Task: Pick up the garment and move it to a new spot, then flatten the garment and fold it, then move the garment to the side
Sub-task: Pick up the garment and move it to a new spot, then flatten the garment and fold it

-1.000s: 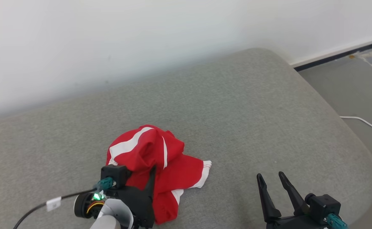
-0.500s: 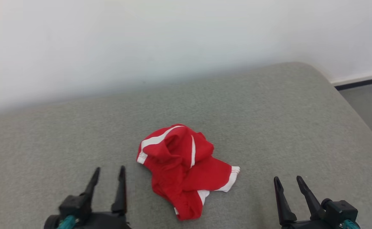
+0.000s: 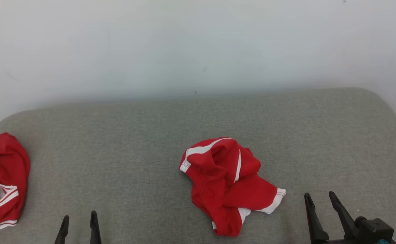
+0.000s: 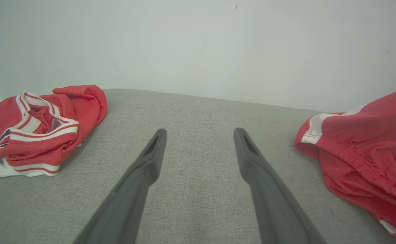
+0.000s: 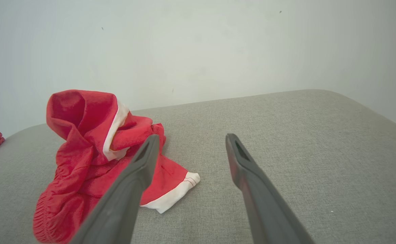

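Note:
I expect the garment to open into shorts along its stripe when I pull it, because the white stripe curves over folds from a stitched band of the garment.
A crumpled red garment with white stripes and white hems lies in a heap on the grey cushion, near the middle. In the left wrist view the garment lies off to the right; in the right wrist view the garment lies to the left, partly behind one finger. My left gripper stands open at the bottom left, well apart from the garment, nothing between its fingers. Open too is my right gripper at the lower right, just right of the garment's white hem.
A second red and white garment lies bunched at the cushion's left edge, also in the left wrist view as a heap. A pale wall rises behind the cushion. The cushion's rounded right end drops to the floor.
My left gripper has let go of the garment, opened and drawn back to the lower left. The head camera has turned left, bringing the second garment into view.

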Robot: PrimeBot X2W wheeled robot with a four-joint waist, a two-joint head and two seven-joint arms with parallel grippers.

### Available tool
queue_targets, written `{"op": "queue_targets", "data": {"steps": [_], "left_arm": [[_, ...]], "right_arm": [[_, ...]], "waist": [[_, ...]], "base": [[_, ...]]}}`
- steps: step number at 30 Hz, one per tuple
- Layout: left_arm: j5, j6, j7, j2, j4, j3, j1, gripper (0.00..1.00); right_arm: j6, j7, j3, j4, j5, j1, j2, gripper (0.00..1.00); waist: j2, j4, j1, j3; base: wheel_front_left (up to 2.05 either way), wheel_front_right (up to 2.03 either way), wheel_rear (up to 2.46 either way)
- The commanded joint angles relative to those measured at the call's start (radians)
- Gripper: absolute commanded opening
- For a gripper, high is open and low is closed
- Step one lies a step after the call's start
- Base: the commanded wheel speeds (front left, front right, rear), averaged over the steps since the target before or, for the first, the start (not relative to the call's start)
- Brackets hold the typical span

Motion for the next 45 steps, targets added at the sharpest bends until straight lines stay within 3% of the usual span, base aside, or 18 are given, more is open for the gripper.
{"op": "queue_targets", "data": {"steps": [1, 6, 14, 45], "left_arm": [[0.014, -0.006, -0.003, -0.003, 0.000, 0.003, 0.008, 1.00], [0.046, -0.049, -0.003, -0.009, 0.031, 0.036, 0.032, 1.00], [0.069, -0.084, -0.003, -0.027, 0.040, 0.042, 0.047, 1.00], [0.062, -0.109, -0.003, -0.046, 0.064, 0.053, 0.039, 1.00]], "right_arm": [[-0.002, -0.007, 0.002, 0.003, 0.009, 0.012, -0.007, 1.00], [-0.002, -0.029, 0.008, 0.040, 0.023, 0.016, -0.014, 1.00], [-0.002, -0.039, -0.005, 0.071, 0.018, 0.029, 0.001, 1.00], [-0.002, -0.052, 0.003, 0.103, 0.035, -0.001, 0.032, 1.00]], "waist": [[0.0000, 0.020, 0.0000, -0.017], [0.0000, 0.037, 0.0000, -0.027], [0.0000, 0.034, 0.0000, -0.030], [0.0000, -0.001, 0.0000, -0.027]], "base": [[0.00, 0.00, 0.00], [0.00, 0.00, 0.00], [0.00, 0.00, 0.00], [0.00, 0.00, 0.00]]}}
